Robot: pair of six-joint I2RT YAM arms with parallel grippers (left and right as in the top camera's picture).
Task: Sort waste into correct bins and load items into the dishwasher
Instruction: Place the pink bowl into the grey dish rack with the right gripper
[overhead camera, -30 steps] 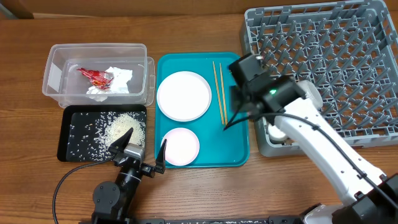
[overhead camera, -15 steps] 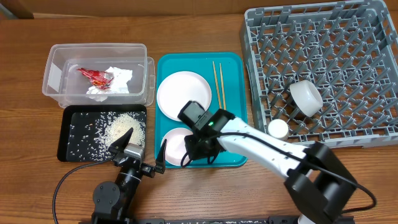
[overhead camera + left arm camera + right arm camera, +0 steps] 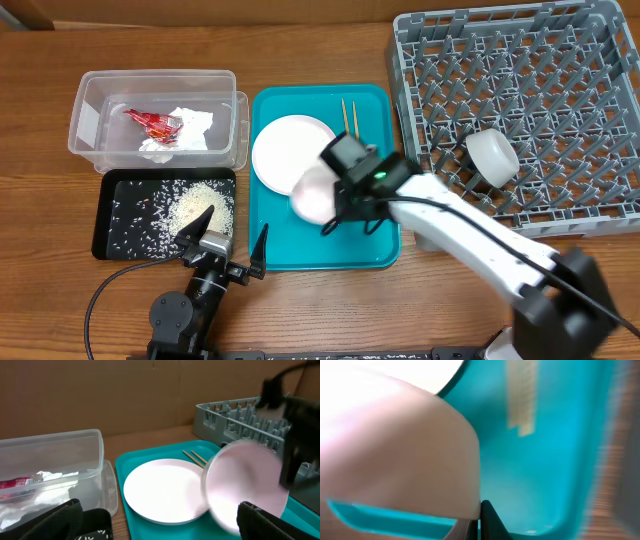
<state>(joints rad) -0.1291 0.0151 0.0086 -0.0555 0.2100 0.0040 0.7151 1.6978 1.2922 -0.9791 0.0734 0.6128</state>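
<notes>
The rack's pegs (image 3: 549, 163) beside the other bowl are free, so the robot's right gripper should go on carrying the smaller pale bowl (image 3: 313, 196) by its rim until that bowl stands in the dish rack.
My right gripper (image 3: 335, 203) is shut on the rim of the smaller pale bowl (image 3: 313, 192), which hangs tilted above the teal tray (image 3: 300, 250). In the right wrist view the bowl (image 3: 395, 445) fills the left side, its rim pinched in the gripper (image 3: 479, 520). The large plate (image 3: 290, 150) and chopsticks (image 3: 347, 112) lie on the tray. My left gripper (image 3: 225, 240) stands open at the table's front, between the black tray (image 3: 115, 240) and the teal tray; it (image 3: 160, 532) holds nothing. The grey dish rack (image 3: 560, 100) holds another pale bowl (image 3: 492, 155).
The clear tub (image 3: 90, 95) at the back left holds the red packet (image 3: 150, 122) and the napkin (image 3: 190, 128). Rice (image 3: 190, 205) lies heaped and scattered in the black tray. My right arm reaches across the rack's near left corner.
My right gripper came from the rack to the small bowl on the tray, shut on its rim, and lifted it up and toward the rack. The left arm has not moved.
</notes>
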